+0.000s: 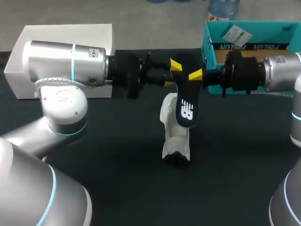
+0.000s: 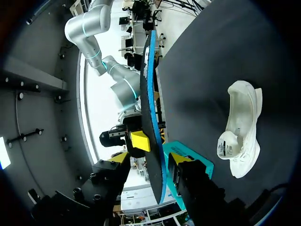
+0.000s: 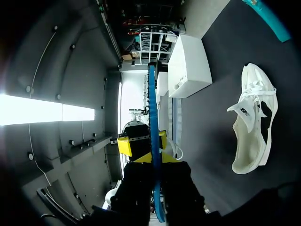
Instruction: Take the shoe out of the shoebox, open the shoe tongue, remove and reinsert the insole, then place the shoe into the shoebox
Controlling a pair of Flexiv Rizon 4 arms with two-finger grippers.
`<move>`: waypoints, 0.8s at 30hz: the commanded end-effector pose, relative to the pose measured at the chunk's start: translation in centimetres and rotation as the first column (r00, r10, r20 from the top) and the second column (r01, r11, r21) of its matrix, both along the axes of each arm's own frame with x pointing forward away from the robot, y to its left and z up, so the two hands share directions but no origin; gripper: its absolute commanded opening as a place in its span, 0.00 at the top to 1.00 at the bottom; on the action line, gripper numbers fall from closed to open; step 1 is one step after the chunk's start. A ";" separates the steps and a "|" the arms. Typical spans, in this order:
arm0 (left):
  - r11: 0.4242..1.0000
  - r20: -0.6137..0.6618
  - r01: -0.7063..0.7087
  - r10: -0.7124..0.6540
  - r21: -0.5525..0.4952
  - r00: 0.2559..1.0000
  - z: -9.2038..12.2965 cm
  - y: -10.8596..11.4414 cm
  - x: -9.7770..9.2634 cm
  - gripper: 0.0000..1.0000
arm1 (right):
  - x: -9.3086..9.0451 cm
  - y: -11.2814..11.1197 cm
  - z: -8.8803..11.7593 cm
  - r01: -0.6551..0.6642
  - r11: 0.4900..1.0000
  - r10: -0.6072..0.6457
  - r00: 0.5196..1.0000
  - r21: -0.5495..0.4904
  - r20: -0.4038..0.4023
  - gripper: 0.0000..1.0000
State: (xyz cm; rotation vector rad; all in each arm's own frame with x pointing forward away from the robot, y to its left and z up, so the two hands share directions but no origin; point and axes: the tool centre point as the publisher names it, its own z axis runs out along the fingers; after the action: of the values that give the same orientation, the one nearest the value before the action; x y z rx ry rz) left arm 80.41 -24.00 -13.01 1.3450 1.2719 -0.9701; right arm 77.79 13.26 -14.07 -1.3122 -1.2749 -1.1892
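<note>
The blue edge (image 2: 151, 82) runs almost straight past the robot's right gripper, so the insole (image 1: 187, 96) will keep its shape when the robot carries it to the shoe.
The insole (image 1: 186, 108), black on top and blue underneath, hangs in the air over the table's middle. My right gripper (image 1: 193, 76) is shut on its upper end, and in the right wrist view the insole (image 3: 153, 108) runs edge-on out from between that gripper's (image 3: 155, 162) fingers. My left gripper (image 1: 171, 74) meets it from the other side, open, one finger on each side of the insole (image 2: 150, 117) in the left wrist view (image 2: 150, 162). The white shoe (image 1: 174, 136) lies on the black tabletop under the insole, tongue pulled out (image 2: 242, 122) (image 3: 256, 117).
The teal shoebox (image 1: 249, 37) stands open at the back right, behind my right arm. A white box (image 1: 61, 42) sits at the back left behind my left arm and shows in the right wrist view (image 3: 188, 61).
</note>
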 end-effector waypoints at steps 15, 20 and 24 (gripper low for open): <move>0.999 -0.006 -0.009 0.009 -0.042 1.000 -0.9 -1.8 0.4 0.80 | 0.5 0.5 -0.1 -0.019 1.000 0.019 1.000 0.005 0.001 1.00; 0.999 -0.010 -0.012 0.012 -0.050 1.000 -0.8 -1.6 0.5 0.89 | 0.4 0.5 -0.3 -0.012 1.000 0.012 1.000 0.008 -0.002 1.00; 0.998 -0.007 -0.017 0.017 -0.055 1.000 -0.9 -1.4 0.8 0.89 | 0.5 0.5 -0.4 -0.010 1.000 0.010 1.000 0.010 -0.003 1.00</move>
State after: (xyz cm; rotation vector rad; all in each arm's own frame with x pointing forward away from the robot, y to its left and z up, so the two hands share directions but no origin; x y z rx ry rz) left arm 81.13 -25.48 -13.89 1.2902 1.2524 -0.9938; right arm 78.39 13.68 -14.27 -1.2949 -1.2709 -1.1848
